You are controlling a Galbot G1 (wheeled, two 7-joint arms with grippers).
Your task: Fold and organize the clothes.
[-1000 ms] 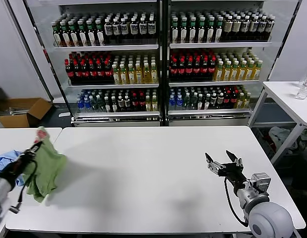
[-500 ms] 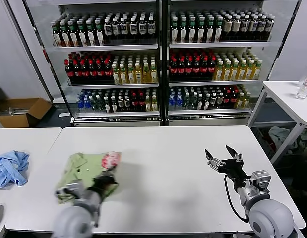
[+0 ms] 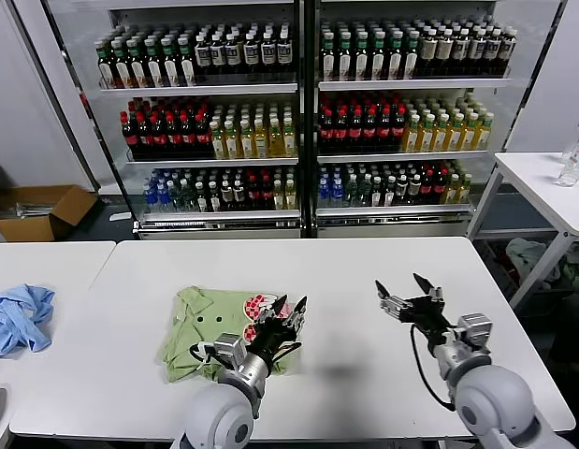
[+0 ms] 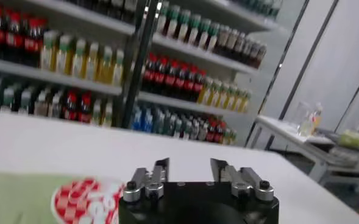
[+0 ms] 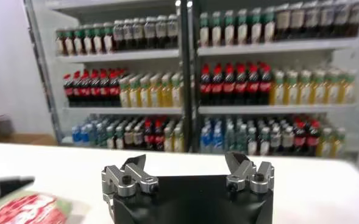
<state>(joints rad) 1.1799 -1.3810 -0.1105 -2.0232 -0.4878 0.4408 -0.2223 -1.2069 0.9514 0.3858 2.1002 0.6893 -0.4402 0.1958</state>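
Observation:
My left gripper is reaching across the T-shirt and covering the red-and-white graphic [image 3: 256, 305]. It should move back and let my right gripper grab the edge [image 5: 63, 208] beside that graphic.
The light green T-shirt [image 3: 200, 323] lies crumpled on the white table [image 3: 364, 271], left of the middle, with its red-and-white graphic [image 3: 258, 307] facing up at its right edge. My left gripper [image 3: 287, 310] is open and empty, just over that right edge beside the graphic. In the left wrist view the gripper [image 4: 189, 167] points past the shirt [image 4: 14, 201] and the graphic [image 4: 85, 198]. My right gripper [image 3: 406, 295] is open and empty above the table's right part. It also shows in the right wrist view [image 5: 188, 164], where the graphic [image 5: 27, 210] is off to one side.
A light blue garment [image 3: 18, 318] lies bunched on the separate table at the left. Drink coolers full of bottles [image 3: 298, 112] stand behind the table. Another white table [image 3: 551, 187] with a bottle is at the far right.
My left arm carried the green T-shirt from the left table to the main table, laid it down and let go. My right gripper drifted slightly left.

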